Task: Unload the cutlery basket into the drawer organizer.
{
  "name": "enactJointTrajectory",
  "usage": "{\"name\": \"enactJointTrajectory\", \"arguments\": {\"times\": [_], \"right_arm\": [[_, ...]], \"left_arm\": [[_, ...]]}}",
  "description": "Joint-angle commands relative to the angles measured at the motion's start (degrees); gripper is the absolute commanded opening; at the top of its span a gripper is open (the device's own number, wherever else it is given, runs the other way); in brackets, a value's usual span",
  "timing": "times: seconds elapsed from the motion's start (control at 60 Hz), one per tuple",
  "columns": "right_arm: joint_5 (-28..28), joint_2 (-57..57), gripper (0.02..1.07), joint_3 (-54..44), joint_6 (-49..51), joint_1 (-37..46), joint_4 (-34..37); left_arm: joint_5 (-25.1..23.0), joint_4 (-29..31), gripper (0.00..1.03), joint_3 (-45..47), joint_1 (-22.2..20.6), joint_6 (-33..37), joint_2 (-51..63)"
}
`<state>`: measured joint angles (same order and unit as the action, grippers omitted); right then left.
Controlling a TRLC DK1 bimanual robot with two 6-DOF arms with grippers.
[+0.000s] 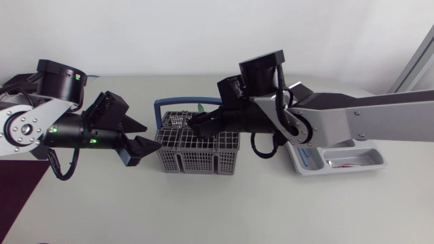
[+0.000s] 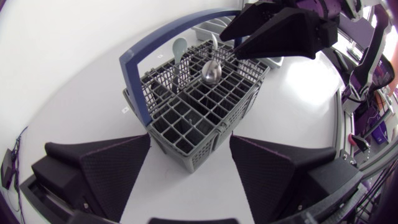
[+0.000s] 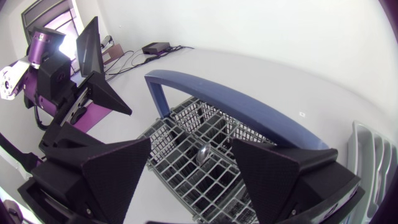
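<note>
I expect the metal spoon to slide out and leave the basket standing when I lift, because the metal spoon's rounded end (image 3: 203,153) is clear of the open grid (image 3: 211,179).
The grey cutlery basket (image 1: 196,154) with its blue handle (image 1: 178,104) stands mid-table. A metal spoon (image 2: 210,70) stands upright near its middle, and a pale green spoon (image 2: 178,50) in its far cells. My left gripper (image 1: 149,135) is open at the basket's left end, and the basket's near corner (image 2: 193,152) lies between its fingers without touching them. My right gripper (image 1: 194,125) hovers open over the basket, with the metal spoon (image 3: 204,154) below the gap between its fingers. The white drawer organizer (image 1: 380,163) lies to the right, partly hidden by my right arm.
My right arm (image 1: 352,112) stretches across the table's right half, above the organizer. A small red-marked item (image 1: 352,165) lies in one organizer compartment. My left arm's base (image 1: 27,129) sits at the table's left edge.
</note>
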<state>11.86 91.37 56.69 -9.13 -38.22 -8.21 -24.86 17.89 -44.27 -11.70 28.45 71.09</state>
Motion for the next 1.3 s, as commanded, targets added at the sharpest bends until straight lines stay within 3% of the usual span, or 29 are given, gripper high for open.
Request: {"name": "enactJointTrajectory", "arguments": {"times": [0.0, 0.55, 0.617, 0.7, 0.817, 0.95, 1.083, 1.283], "right_arm": [[-0.2, -0.1, 0.96, -2.4, -1.9, 0.5, -0.6], [-1.2, 2.3, 0.87, -2.0, -4.0, -1.1, -0.7], [-1.5, 2.4, 0.80, -2.0, -4.0, -1.5, -0.8], [-1.7, 2.8, 0.78, -1.8, -4.1, -2.1, -0.8], [-2.3, 3.4, 0.61, -1.5, -4.4, -2.8, -0.8], [-2.9, 3.6, 0.61, -1.6, -4.8, -3.0, -0.8], [-3.3, 3.7, 0.52, -1.7, -4.9, -2.7, -0.9], [-3.9, 4.7, 0.52, -1.6, -5.3, -2.6, -1.5]], "left_arm": [[-0.6, -0.3, 0.97, 0.3, -0.7, 1.6, 1.7], [-1.9, -0.9, 0.97, -1.8, -3.1, 2.0, 5.0], [-1.9, -1.0, 0.97, -1.9, -3.1, 2.1, 5.1], [-2.1, -1.0, 0.97, -2.0, -3.1, 2.2, 5.4], [-2.2, -1.0, 0.97, -2.3, -3.1, 2.2, 5.9], [-2.2, -1.1, 0.97, -2.5, -3.1, 2.3, 6.2], [-2.3, -1.3, 0.97, -2.8, -3.2, 2.4, 6.5], [-2.6, -1.4, 0.97, -3.3, -3.6, 3.4, 7.1]]}}
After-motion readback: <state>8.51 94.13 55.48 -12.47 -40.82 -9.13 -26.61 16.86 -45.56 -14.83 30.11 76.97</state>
